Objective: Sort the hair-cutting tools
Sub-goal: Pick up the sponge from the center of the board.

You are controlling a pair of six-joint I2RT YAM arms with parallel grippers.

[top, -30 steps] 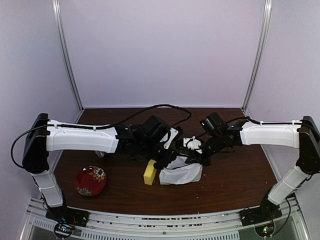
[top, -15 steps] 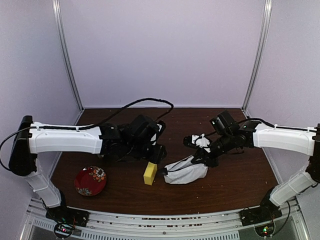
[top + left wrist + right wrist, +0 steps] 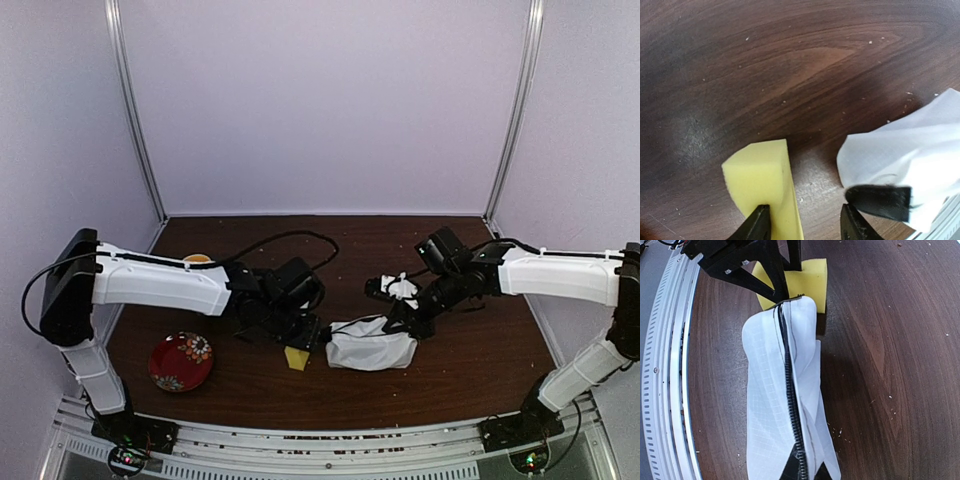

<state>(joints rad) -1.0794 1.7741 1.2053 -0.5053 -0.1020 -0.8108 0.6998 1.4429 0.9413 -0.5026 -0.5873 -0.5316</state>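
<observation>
The yellow sponge block is off-centre under a finger of my left gripper (image 3: 757, 195), so the robot should back away and straddle the block (image 3: 297, 358) before it lifts the block.
No scissors, comb, trimmer or black square piece shows in any view. The white pouch (image 3: 372, 346) with a black zipper (image 3: 790, 390) has its right end held up over the table. My right gripper (image 3: 401, 322) is shut on its right end, and the fingers pinch the cloth at the bottom of the right wrist view (image 3: 807, 472). The yellow sponge block (image 3: 297, 356) stands just left of the pouch. My left gripper (image 3: 306, 340) is open and low over the table (image 3: 805, 226). Its left finger is at the sponge (image 3: 760, 180), its right finger beside the pouch's black end tab (image 3: 880, 201).
A red patterned plate (image 3: 181, 361) sits at the front left. A small orange thing (image 3: 198, 258) peeks out behind the left arm. A perforated metal rail (image 3: 665, 390) runs along the table's near edge. Cables loop across the back of the table.
The left gripper has left the pouch's top and come down low at the sponge. The right gripper has pulled the pouch a little right and still holds its end up over the table.
</observation>
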